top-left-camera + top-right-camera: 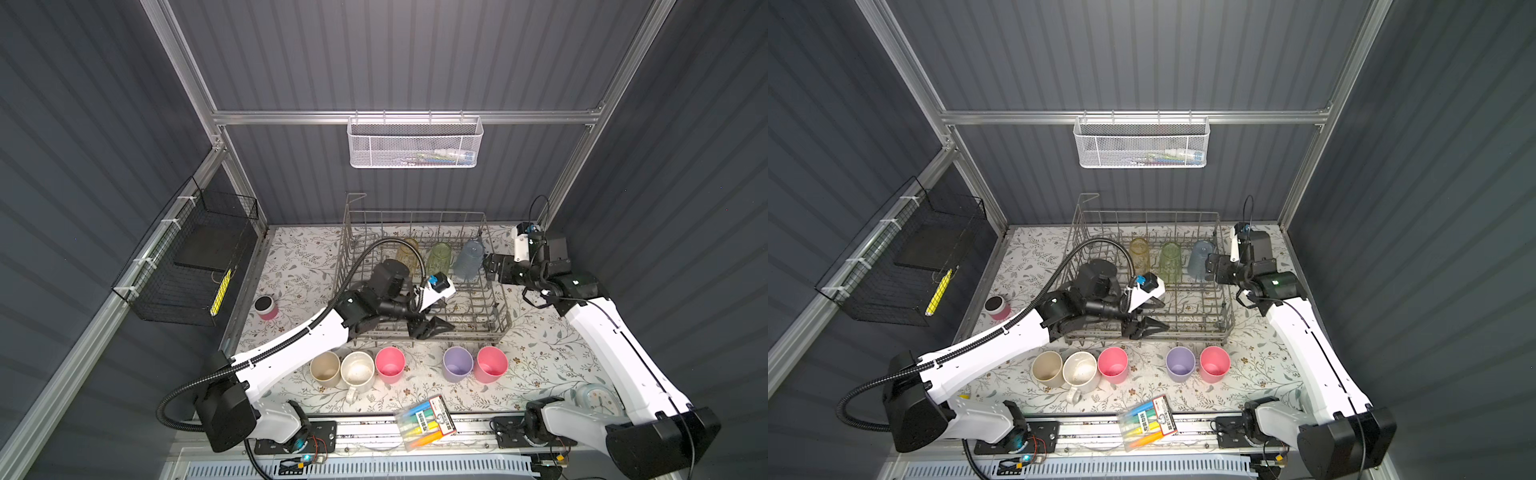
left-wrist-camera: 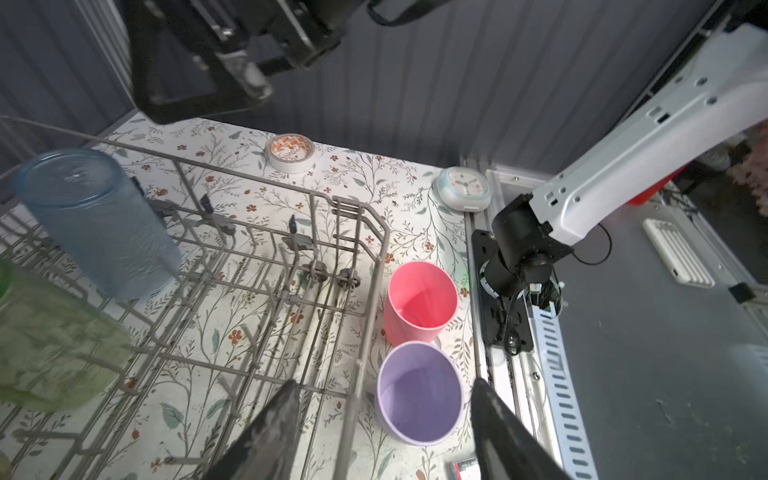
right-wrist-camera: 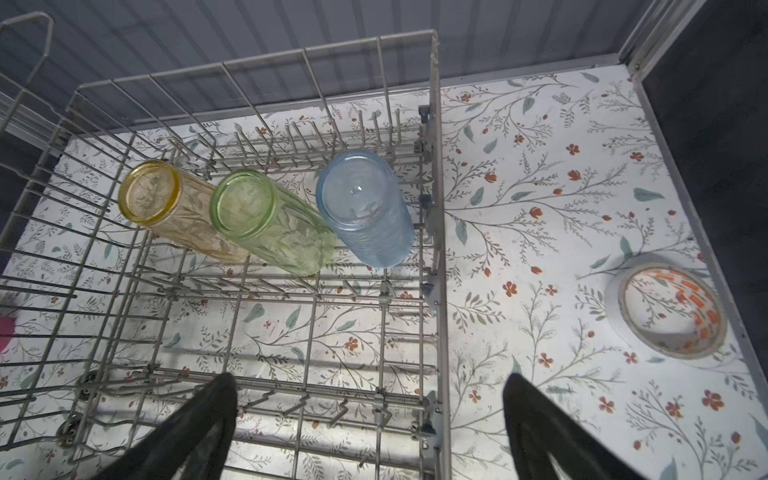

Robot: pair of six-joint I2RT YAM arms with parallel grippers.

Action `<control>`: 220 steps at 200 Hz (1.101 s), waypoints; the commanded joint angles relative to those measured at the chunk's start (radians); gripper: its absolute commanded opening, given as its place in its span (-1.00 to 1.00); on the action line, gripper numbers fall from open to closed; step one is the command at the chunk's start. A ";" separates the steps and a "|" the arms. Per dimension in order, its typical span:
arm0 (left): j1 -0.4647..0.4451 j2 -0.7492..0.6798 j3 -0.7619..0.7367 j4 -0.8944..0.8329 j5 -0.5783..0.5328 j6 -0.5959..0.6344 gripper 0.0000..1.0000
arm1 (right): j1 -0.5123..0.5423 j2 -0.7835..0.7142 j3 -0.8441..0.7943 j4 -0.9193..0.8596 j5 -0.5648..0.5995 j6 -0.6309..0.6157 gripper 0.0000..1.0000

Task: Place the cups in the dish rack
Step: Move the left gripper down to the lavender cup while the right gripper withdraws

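Observation:
The lilac tumbler (image 1: pixel 457 362) stands with its opening up while the cups on the rack sit upside down, so the robot's left gripper should take the tumbler's rim (image 1: pixel 456 374) and pass the tumbler's base to the right gripper.
The grey wire dish rack (image 1: pixel 457 330) holds three upturned cups along its far side: amber (image 1: pixel 407 252), green (image 1: pixel 439 257) and clear-blue (image 1: pixel 469 261). In front of the rack stand a beige tumbler (image 1: pixel 325 369), a cream mug (image 1: pixel 357 372), a pink tumbler (image 1: pixel 390 365), a lilac tumbler (image 1: pixel 458 364) and another pink one (image 1: pixel 491 364). My left gripper (image 1: pixel 432 327) hangs open and empty over the rack's front edge; in its wrist view the lilac tumbler (image 2: pixel 419 395) shows below, between the fingers. My right gripper (image 1: pixel 490 265) is open and empty at the rack's right side, beside the blue cup (image 3: pixel 365 208).
A tape roll (image 3: pixel 671 311) lies right of the rack and a small clock (image 1: pixel 598 399) at the front right. A marker pack (image 1: pixel 424 422) sits on the front rail, a short pink pot (image 1: pixel 266 307) at the left. A white mesh basket (image 1: pixel 415 143) and a black wire basket (image 1: pixel 187 266) hang on the walls.

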 commanded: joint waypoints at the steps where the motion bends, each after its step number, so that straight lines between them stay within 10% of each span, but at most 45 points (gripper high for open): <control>1: -0.065 0.010 0.032 -0.131 -0.114 0.081 0.30 | -0.017 -0.034 -0.033 0.008 0.035 0.023 0.98; 126: -0.338 0.214 0.068 -0.285 -0.518 0.146 0.12 | -0.064 -0.136 -0.172 0.052 -0.011 0.069 0.98; 220: -0.363 0.299 0.113 -0.298 -0.522 0.162 0.03 | -0.084 -0.160 -0.216 0.061 -0.025 0.066 0.98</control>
